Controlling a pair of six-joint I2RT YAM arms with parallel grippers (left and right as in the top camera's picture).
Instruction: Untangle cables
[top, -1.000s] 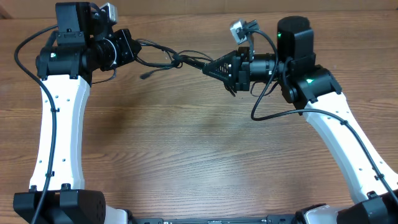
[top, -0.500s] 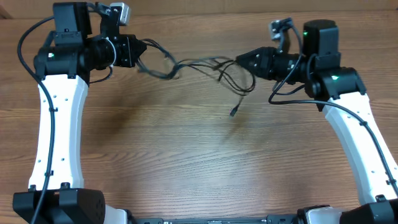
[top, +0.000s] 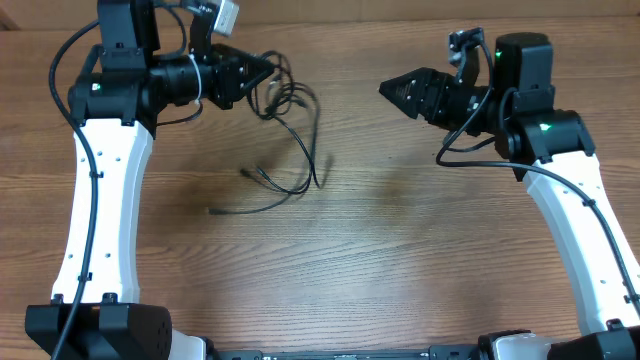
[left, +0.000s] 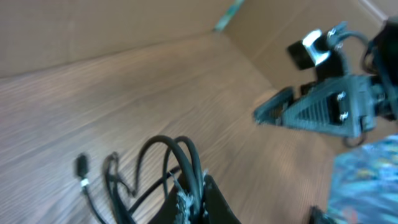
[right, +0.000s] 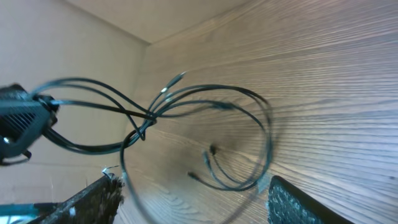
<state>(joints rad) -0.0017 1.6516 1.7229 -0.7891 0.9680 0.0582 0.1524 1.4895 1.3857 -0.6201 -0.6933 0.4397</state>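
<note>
My left gripper is holding the cables, which knot at one crossing (right: 151, 117) while their loops hang free. It should hold them while my right gripper takes the loops (top: 312, 108).
Thin black cables (top: 300, 140) hang in loose loops from my left gripper (top: 258, 74), which is shut on them at the back left. Their strands trail down to the table, with small plug ends (top: 250, 172) lying apart on the wood. In the left wrist view the cables (left: 177, 155) rise from between the closed fingertips (left: 214, 199). My right gripper (top: 392, 92) stands open at the back right, well clear of the cables, with nothing between its fingers. The right wrist view shows the cables (right: 205, 102) ahead of the open gripper (right: 193, 199), knotted near one crossing.
The wooden table (top: 400, 240) stretches in front of both arms. A cardboard wall (left: 93, 25) borders the far edge. Each arm carries its own thicker black wire (top: 470, 165).
My right gripper has opened and let go of the cables, pulling back to the right. The bundle, stretched between both grippers before, has swung left and now dangles from the left gripper alone.
</note>
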